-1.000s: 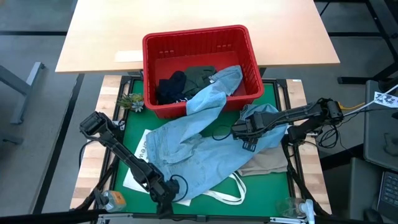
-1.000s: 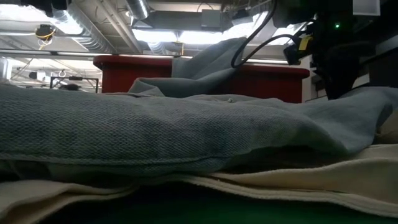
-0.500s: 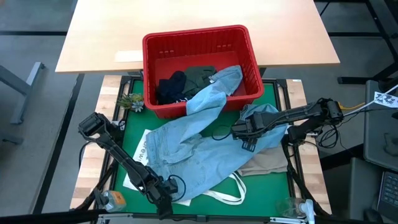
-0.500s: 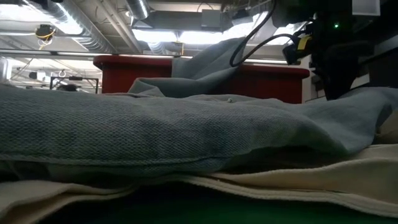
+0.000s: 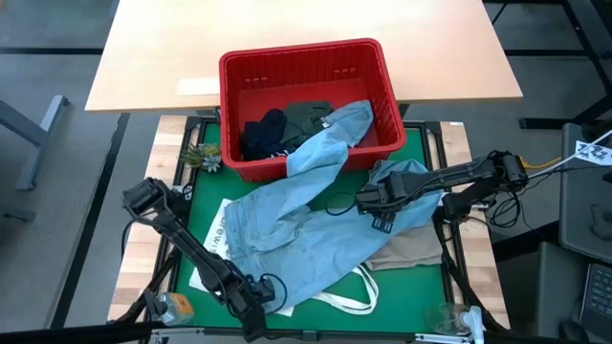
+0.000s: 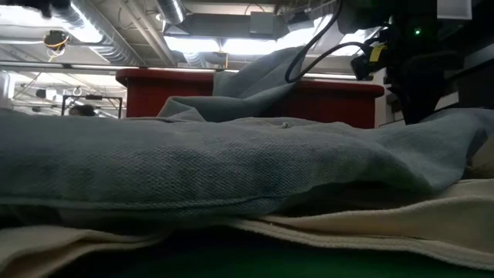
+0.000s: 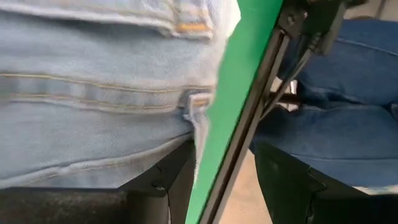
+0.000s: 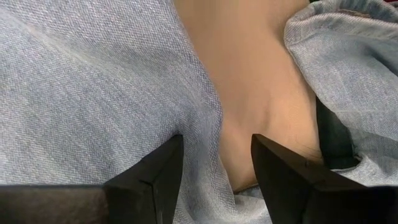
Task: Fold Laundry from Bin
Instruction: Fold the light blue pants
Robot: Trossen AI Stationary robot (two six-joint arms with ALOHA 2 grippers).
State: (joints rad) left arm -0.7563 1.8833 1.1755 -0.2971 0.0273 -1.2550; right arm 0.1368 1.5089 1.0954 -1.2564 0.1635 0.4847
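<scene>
The jeans' leg is draped in loose folds point(image 5: 308, 180) over the red bin's rim, so the leg's end point(image 5: 354, 118) will stay inside the bin when I pull the waistband.
Light blue jeans point(image 5: 287, 234) lie spread on the green mat, one leg point(image 5: 335, 134) draped over the front rim of the red bin point(image 5: 306, 57). Dark garments point(image 5: 287, 124) lie inside the bin. Khaki cloth point(image 5: 411, 250) lies under the jeans at the right. My left gripper point(image 5: 253, 308) is open at the jeans' waistband point(image 7: 186, 102) by the table's near edge. My right gripper point(image 5: 373, 205) is open, pointing down over a jeans edge point(image 8: 208, 118) and the khaki cloth point(image 8: 261, 112). My left gripper has one finger point(image 7: 165, 180) beside the jeans' waistband edge point(image 7: 198, 124), the other over the table's edge; I cannot tell whether it touches the cloth. My right gripper's fingers point(image 8: 152, 174) stand on either side of the jeans' edge; I cannot tell whether they touch it.
A white tote bag point(image 5: 349, 296) lies under the jeans, its printed part point(image 5: 216, 229) showing at the left. A small plant point(image 5: 201, 158) stands left of the bin. A bottle point(image 5: 172, 306) lies at the near left corner. A beige table point(image 5: 153, 57) stands behind.
My left gripper has gone a little toward the table's near edge, beside the jeans' waistband.
</scene>
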